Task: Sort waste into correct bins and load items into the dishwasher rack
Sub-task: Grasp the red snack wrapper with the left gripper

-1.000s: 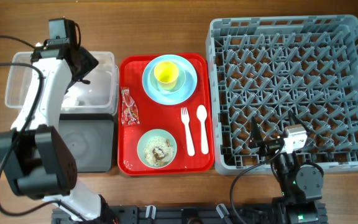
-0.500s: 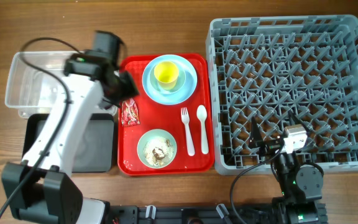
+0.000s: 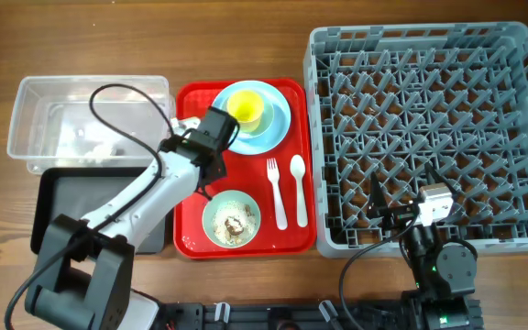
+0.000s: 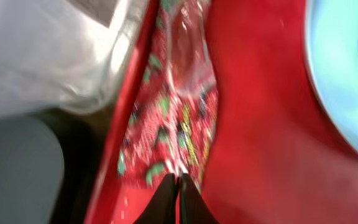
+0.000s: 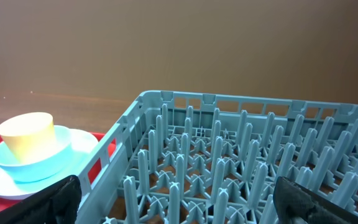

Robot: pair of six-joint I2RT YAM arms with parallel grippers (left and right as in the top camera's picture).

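Note:
My left gripper's shut tips are at the near end of the snack wrapper (image 4: pixel 160 176), so I should open and take the wrapper farther in, across its printing (image 4: pixel 178 129).
My left gripper (image 4: pixel 179 180) is shut, its tips at the near end of the red printed snack wrapper (image 4: pixel 173 118), which lies on the red tray's left side. The blur hides whether they pinch it. From overhead the left gripper (image 3: pixel 200 160) covers the wrapper. The yellow cup (image 3: pixel 246 108) stands in a pale blue bowl on the blue plate (image 3: pixel 278 124). A green bowl (image 3: pixel 231 218) holds food scraps. Fork (image 3: pixel 275 192) and spoon (image 3: pixel 299 188) lie beside it. My right gripper (image 5: pixel 188 208) hangs open over the grey rack's (image 3: pixel 429 119) front edge.
The clear tub (image 3: pixel 62 119) at the left holds a white tissue (image 3: pixel 99 147). In front of it lies the black tray (image 3: pixel 71 206). The red tray (image 3: pixel 191 234) sits between the bins and the rack. The left arm's cable loops above the tub.
The left arm swung right from the clear tub to the red tray's left side, and its jaws went from open to shut. The right arm stayed still.

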